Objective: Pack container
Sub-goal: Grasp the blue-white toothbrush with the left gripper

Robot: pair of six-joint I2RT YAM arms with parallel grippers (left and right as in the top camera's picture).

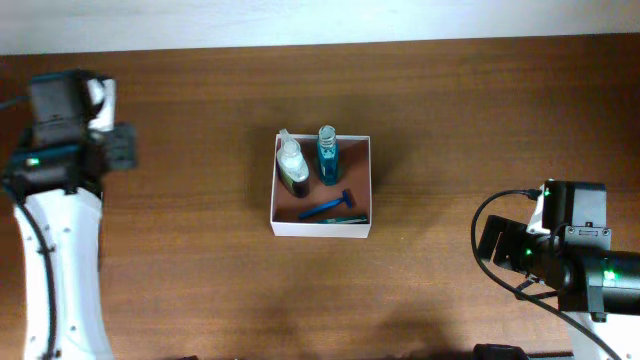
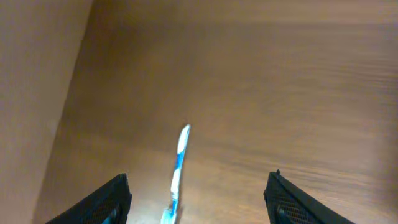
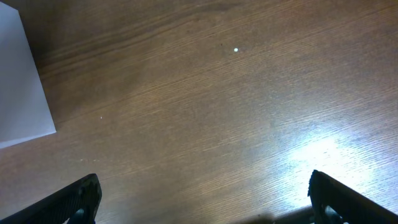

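My left gripper keeps going down until its open fingers are on both sides of the toothbrush's narrow handle [image 2: 175, 190], then closes, because the toothbrush [image 2: 181, 153] lies free and lengthwise between them.
The container [image 1: 321, 228], a square white-walled box with a reddish-brown inside, sits at the table's middle. In it stand a clear bottle with dark contents [image 1: 291, 166] and a blue bottle [image 1: 327, 158], and a blue razor [image 1: 330, 207] lies there. A blue-and-white toothbrush [image 2: 179, 163] lies on the table between the open fingers of my left gripper [image 2: 198, 200], which is at the far left [image 1: 118, 148]. The toothbrush is hidden in the overhead view. My right gripper [image 3: 205, 199] is open and empty over bare wood at the lower right [image 1: 492, 248]. The container's white wall [image 3: 18, 81] shows at the upper left of the right wrist view.
The brown wooden table [image 1: 450, 120] ends at a pale wall [image 1: 320, 20] along the back. A pale surface [image 2: 31, 93] borders the table on the left of the left wrist view.
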